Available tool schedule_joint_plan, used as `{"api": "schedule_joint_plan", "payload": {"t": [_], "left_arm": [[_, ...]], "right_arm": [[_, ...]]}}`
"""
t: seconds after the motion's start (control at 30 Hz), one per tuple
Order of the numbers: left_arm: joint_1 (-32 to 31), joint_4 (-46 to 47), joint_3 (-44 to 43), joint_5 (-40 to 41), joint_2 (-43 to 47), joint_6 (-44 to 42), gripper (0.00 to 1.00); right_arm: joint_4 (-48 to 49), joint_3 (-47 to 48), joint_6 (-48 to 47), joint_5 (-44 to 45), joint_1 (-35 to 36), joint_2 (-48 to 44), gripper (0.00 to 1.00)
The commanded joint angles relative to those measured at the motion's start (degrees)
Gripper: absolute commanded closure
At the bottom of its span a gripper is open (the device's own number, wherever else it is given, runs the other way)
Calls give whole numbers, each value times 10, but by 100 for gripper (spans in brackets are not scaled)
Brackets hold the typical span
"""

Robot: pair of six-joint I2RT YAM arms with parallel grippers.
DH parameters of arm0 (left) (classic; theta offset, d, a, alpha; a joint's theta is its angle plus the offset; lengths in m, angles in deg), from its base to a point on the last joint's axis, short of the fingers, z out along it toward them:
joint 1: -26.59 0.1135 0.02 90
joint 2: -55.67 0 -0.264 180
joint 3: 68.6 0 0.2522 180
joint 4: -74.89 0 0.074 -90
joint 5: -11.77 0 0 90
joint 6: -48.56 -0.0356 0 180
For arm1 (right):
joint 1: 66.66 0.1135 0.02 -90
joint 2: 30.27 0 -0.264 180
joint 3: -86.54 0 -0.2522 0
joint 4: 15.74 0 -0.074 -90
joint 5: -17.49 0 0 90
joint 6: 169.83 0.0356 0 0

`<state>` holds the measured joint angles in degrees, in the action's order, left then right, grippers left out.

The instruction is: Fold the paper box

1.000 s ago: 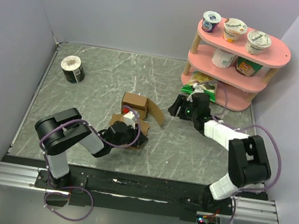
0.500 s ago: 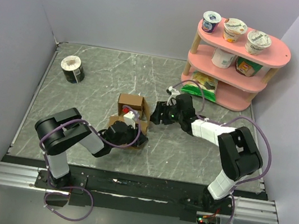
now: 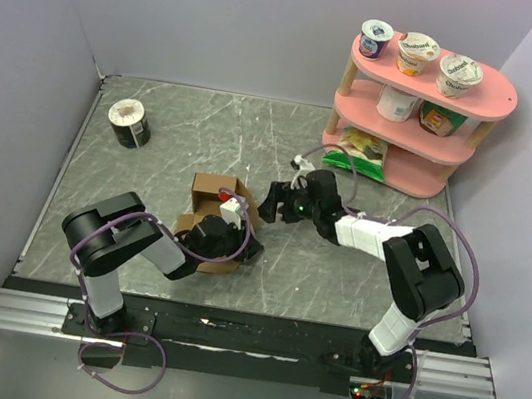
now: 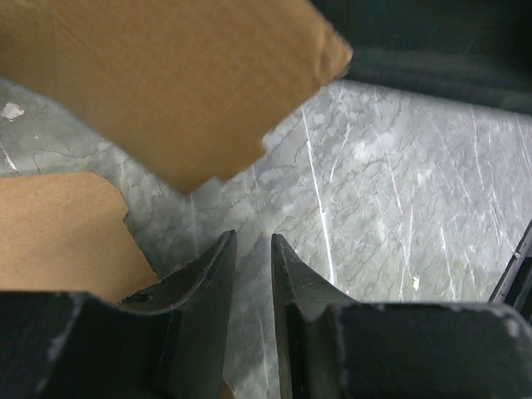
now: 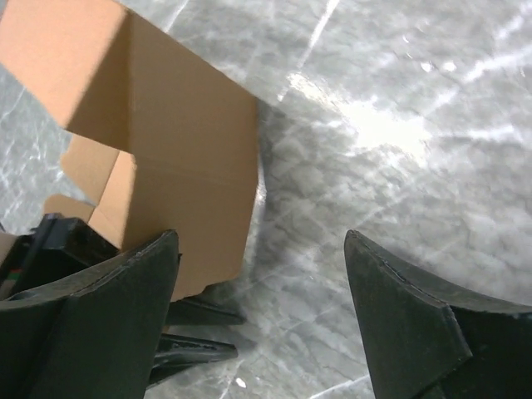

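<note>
My left gripper's fingers are sticking out under the side flap's near end [image 5: 226, 276], so next my left gripper moves away before my right gripper pinches that flap [image 3: 251, 204].
The paper box [image 3: 209, 190] is brown cardboard, half-formed, standing mid-table with flaps loose. My left gripper [image 3: 250, 250] lies low at its near right corner. In the left wrist view the left gripper [image 4: 252, 241] has its jaws a narrow slit apart, with only marble between the tips. One flap [image 4: 166, 83] hangs above and another [image 4: 58, 237] lies beside the left finger. My right gripper [image 3: 273, 201] is wide open against the box's right side. In the right wrist view the right gripper [image 5: 259, 239] has its left finger by the box wall [image 5: 174, 141].
A round black-and-white tub [image 3: 128, 123] stands at the far left. A pink three-tier shelf [image 3: 485, 98] with yogurt cups fills the far right corner, and a snack bag [image 3: 357, 151] lies at its foot. Grey walls close in on the left, back and right.
My right gripper swept left to the box and opened wider. The box slid left and its right flap now stands up. The left arm stayed put.
</note>
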<state>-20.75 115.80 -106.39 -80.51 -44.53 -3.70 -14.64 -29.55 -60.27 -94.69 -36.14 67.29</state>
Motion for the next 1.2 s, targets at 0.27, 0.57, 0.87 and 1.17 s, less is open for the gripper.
{"api": "schedule_joint_plan", "payload": {"t": [0.27,0.57,0.87,1.17], "left_arm": [[4,-92,-14,-30,143,-83,56],[6,-291,-30,107,332,-146,1],[129,-442,-128,106,423,-32,4],[98,-508,-129,134,410,-57,11]], "right_arm": [[18,-90,37,61,-20,-113,6],[0,-100,-3,124,-20,-196,0],[-2,-45,-70,81,-8,-179,10],[-128,66,-124,95,32,-107,16]]}}
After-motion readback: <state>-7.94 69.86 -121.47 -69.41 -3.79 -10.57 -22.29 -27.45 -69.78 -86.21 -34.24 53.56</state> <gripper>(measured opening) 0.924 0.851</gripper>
